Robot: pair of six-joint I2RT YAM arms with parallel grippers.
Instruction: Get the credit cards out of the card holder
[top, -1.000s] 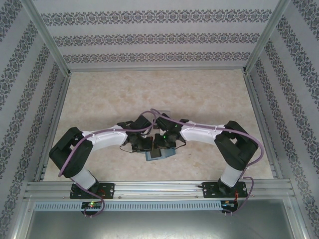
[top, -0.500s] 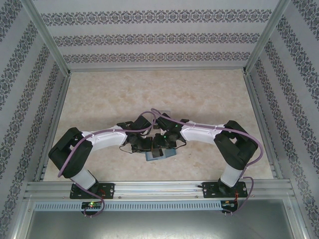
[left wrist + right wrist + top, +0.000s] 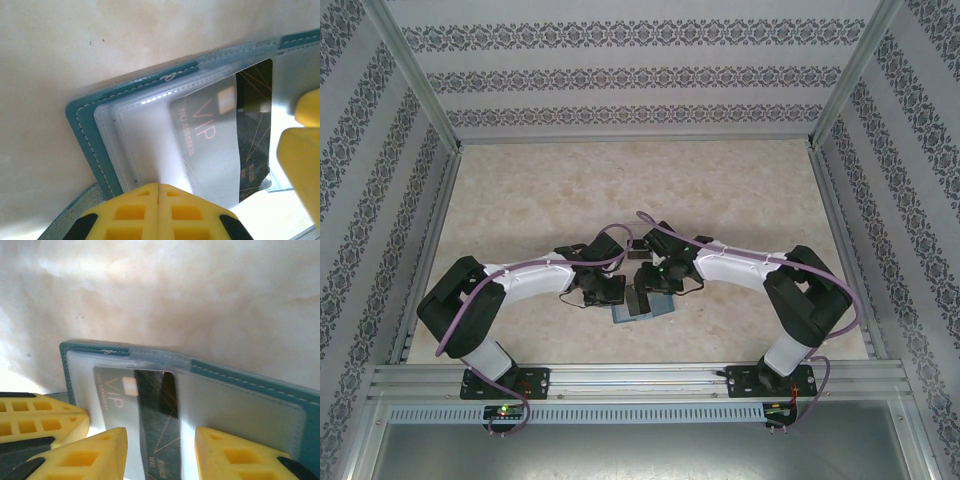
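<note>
The dark card's whole exposed strip [image 3: 158, 417] lies between my right gripper's open fingers, so I should move that gripper back toward the card's free edge [image 3: 178, 415] and pinch there.
The teal card holder [image 3: 87, 130] lies open on the table, its clear sleeves facing up. A dark credit card [image 3: 255, 130] marked VIP sticks partway out of a sleeve. My left gripper [image 3: 158, 186] is shut, pinching the near edge of the clear sleeve. My right gripper [image 3: 160, 435] stands open astride the dark card [image 3: 157, 410], with a gap on each side. Its yellow fingers [image 3: 300, 155] show at the right of the left wrist view. From above, both grippers meet over the card holder [image 3: 655, 308] near the table's front middle. Other cards are hidden.
The marble-patterned tabletop [image 3: 640, 190] stretches bare behind the arms. Aluminium rails [image 3: 620, 380] run along the near edge and up both sides, with patterned walls beyond. The left gripper's fingers [image 3: 45, 417] sit close beside the right gripper.
The right arm has swung a little to the right and its wrist has drawn back from the left gripper, uncovering more of the card holder. The left arm has stayed put.
</note>
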